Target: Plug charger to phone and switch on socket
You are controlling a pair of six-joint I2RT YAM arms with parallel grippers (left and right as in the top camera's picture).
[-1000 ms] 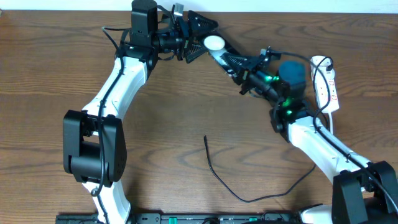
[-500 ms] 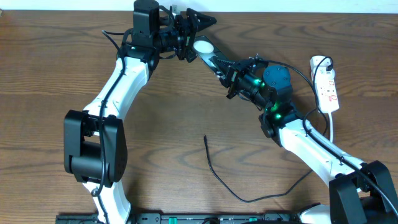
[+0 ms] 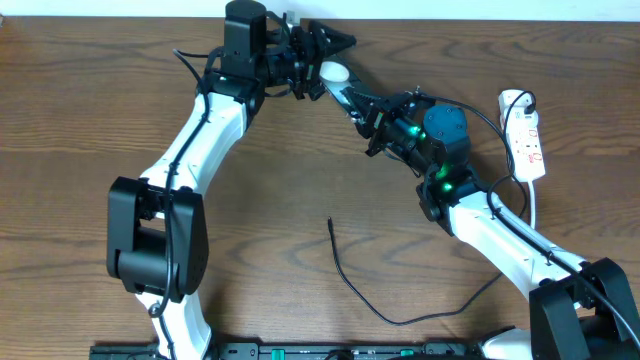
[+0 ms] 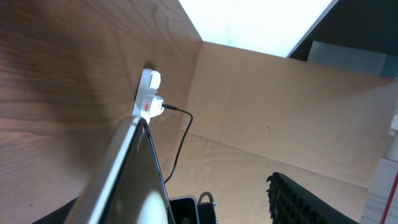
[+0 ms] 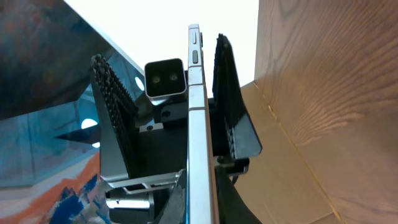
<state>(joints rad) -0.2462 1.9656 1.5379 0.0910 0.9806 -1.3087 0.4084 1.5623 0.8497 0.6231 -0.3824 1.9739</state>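
Next, my left gripper takes the phone's upper end, because my right gripper covers the phone's lower end (image 3: 351, 99), where the charger must go. That will free my right gripper for the charger's plug (image 3: 331, 224).
The phone (image 3: 338, 76) is held tilted in the air over the back of the table; one white spot shows on its screen. My right gripper (image 3: 374, 112) is shut on its lower end. In the right wrist view its silver edge (image 5: 199, 124) runs up from my right gripper (image 5: 202, 208). My left gripper (image 3: 328, 60) is open, one finger on each side of the phone's upper end (image 4: 127, 180). The charger (image 3: 352, 290) lies loose on the table, plug tip towards the middle. The socket (image 3: 524, 135) lies at the far right; it also shows in the left wrist view (image 4: 148, 99).
The socket's white cord (image 3: 530, 205) runs down beside the right arm. A black cord (image 4: 180, 140) leaves the socket. The table's back edge (image 3: 450, 20) is just behind both grippers.
My right gripper has carried the phone left towards the left gripper. The left gripper has shifted a little right, so its open fingers now flank the phone's end.
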